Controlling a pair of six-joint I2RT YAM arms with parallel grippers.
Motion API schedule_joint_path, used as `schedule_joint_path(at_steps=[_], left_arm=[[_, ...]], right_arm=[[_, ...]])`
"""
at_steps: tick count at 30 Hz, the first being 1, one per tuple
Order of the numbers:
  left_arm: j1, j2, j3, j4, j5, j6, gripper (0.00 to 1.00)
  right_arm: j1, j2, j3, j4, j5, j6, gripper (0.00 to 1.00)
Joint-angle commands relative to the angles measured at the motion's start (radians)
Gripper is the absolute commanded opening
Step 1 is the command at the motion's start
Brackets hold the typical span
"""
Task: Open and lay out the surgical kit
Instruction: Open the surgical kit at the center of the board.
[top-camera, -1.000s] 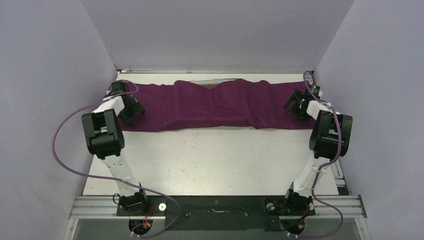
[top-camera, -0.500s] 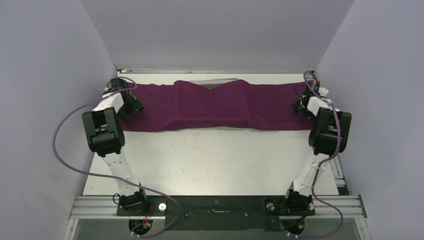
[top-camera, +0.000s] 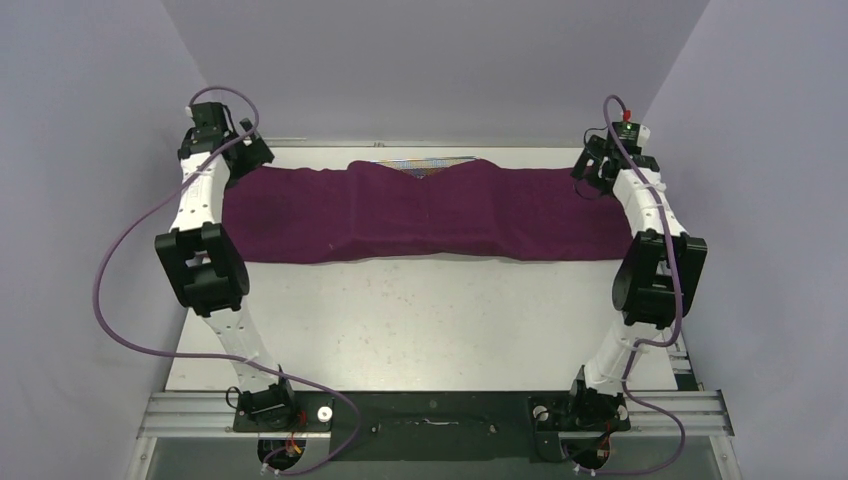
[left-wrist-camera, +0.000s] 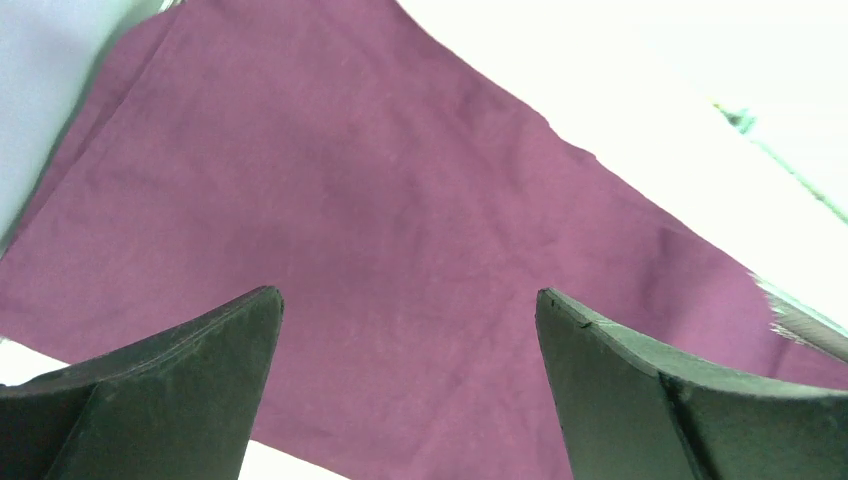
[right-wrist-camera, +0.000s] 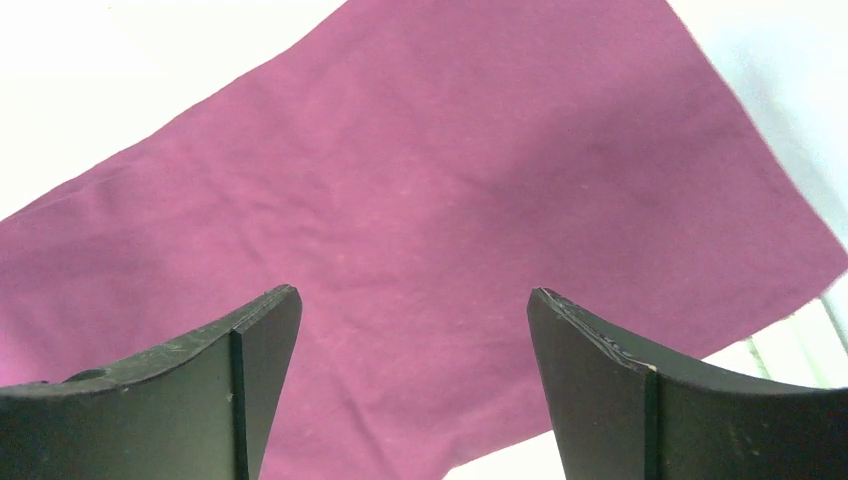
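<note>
I can see the cloth wrap's ends spread out while its middle covers the tray (top-camera: 425, 208), so next my right gripper takes the cloth wrap's far edge there (top-camera: 488, 166) and folds it back.
The surgical kit's dark purple cloth wrap (top-camera: 420, 212) lies spread in a long band across the far part of the table, bulging in the middle. A strip of the silver wire-mesh tray (top-camera: 425, 161) peeks out at its far edge. My left gripper (top-camera: 245, 155) hangs open above the cloth's left end (left-wrist-camera: 380, 230), nothing between its fingers. High over the right end (right-wrist-camera: 440, 190), my right gripper (top-camera: 595, 168) is open and empty too. Whatever else the kit holds is hidden under the cloth.
White tabletop (top-camera: 420, 320) stretches from the cloth to the arm bases. Lilac walls (top-camera: 90, 200) close in on the left, right and back. Purple cables loop off both arms.
Both grippers have risen from the cloth's ends and moved toward the back wall. The left gripper's jaws opened wider. The cloth's left end now lies flat.
</note>
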Motion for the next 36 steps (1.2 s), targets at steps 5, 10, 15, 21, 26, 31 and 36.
schedule_joint_path(at_steps=[5, 10, 15, 21, 26, 31, 36], left_arm=[[-0.023, -0.021, 0.106, -0.013, 0.147, -0.044, 0.96], [-0.041, -0.004, 0.048, 0.051, 0.147, -0.082, 0.96], [-0.041, 0.036, -0.021, 0.121, 0.094, -0.134, 0.97], [-0.041, 0.13, -0.022, 0.087, -0.047, -0.135, 0.92], [-0.03, 0.172, -0.051, 0.074, -0.136, -0.122, 0.87], [-0.021, 0.197, -0.069, 0.054, -0.179, -0.125, 0.83], [-0.019, 0.219, -0.085, 0.055, -0.158, -0.14, 0.81]], right_arm=[[0.057, -0.068, 0.029, 0.045, -0.206, 0.103, 0.81], [0.096, -0.004, 0.016, 0.164, -0.26, 0.167, 0.82], [0.173, 0.124, 0.083, 0.229, -0.17, 0.176, 0.81], [0.258, 0.308, 0.247, 0.196, 0.067, 0.144, 0.83], [0.285, 0.407, 0.356, 0.183, 0.104, 0.211, 0.84], [0.291, 0.505, 0.521, 0.04, 0.104, 0.407, 0.73], [0.293, 0.539, 0.543, 0.023, 0.057, 0.55, 0.7]])
